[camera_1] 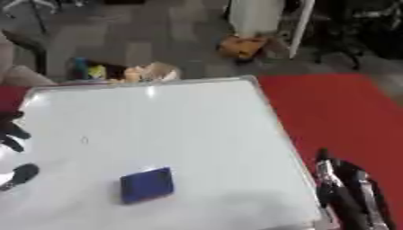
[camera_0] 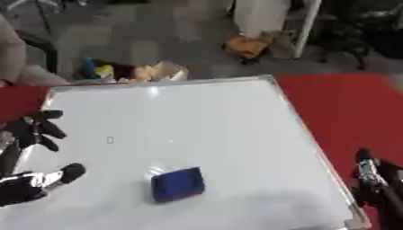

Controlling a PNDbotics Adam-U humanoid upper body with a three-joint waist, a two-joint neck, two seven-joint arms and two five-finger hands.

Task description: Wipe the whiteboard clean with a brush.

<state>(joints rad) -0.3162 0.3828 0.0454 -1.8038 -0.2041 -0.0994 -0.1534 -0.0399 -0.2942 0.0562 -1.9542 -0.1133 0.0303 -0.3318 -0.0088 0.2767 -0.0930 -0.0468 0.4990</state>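
I am about to rub the brush over the small faint mark, and the mark will come off fully because it is just a thin outline on the glossy whiteboard.
A whiteboard [camera_0: 197, 112] with a metal frame lies flat on a red table. A small faint mark [camera_0: 109, 140] shows on its left half. A blue eraser brush [camera_0: 178, 184] lies on the board near its front edge, with no hand touching it. My left hand [camera_0: 31, 152] hovers over the board's left edge, fingers and thumb spread, a hand's width left of the brush. My right hand [camera_1: 346, 188] stands at the lower right, beside the board's right frame, fingers pointing up and relaxed.
The red table [camera_0: 346, 108] extends to the right of the board. Beyond the far edge lie a yellow object [camera_0: 248, 46], a white post [camera_0: 305, 27] and coloured items [camera_0: 134, 72] on the floor. A person's sleeve [camera_0: 15, 63] shows at the far left.
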